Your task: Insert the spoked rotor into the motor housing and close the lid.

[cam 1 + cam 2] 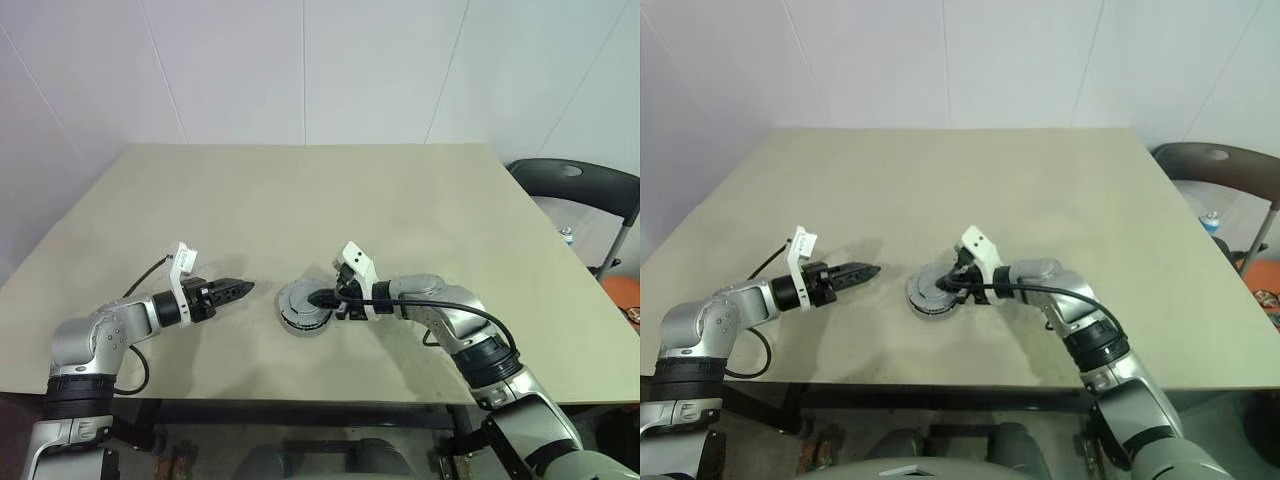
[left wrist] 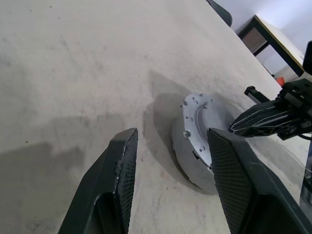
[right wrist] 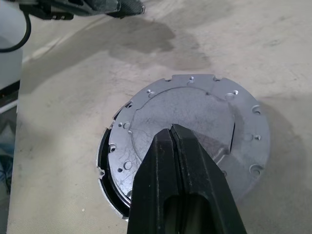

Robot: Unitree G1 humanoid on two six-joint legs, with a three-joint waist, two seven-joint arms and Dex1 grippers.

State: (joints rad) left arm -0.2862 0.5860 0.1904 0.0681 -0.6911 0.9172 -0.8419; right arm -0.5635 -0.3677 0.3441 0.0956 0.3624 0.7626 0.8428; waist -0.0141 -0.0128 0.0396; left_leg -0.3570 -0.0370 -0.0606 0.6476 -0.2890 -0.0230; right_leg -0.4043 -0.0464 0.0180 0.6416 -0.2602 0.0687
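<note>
The lid is off-centre, and the motor housing's dark rim (image 3: 107,176) is showing. Next, my right gripper opens and straddles the lid's outer edge (image 3: 263,140) to set the lid straight.
The lid (image 3: 195,109), a flat grey metal disc with small holes round its edge, lies slightly askew on the motor housing (image 3: 103,155), whose dark rim peeks out below it. The stack sits mid-table near the front (image 1: 296,312). My right gripper (image 3: 171,128) is shut, its tips over the middle of the lid (image 1: 296,298); I cannot tell whether they touch it. My left gripper (image 1: 245,288) hovers open a short way to the left of the stack, pointing at it, with nothing between its fingers (image 2: 124,156). The spoked rotor is hidden.
The beige table (image 1: 300,200) stretches wide behind and to both sides of the stack. A dark chair (image 1: 580,185) stands off the table's right edge, with an orange object (image 1: 625,295) below it.
</note>
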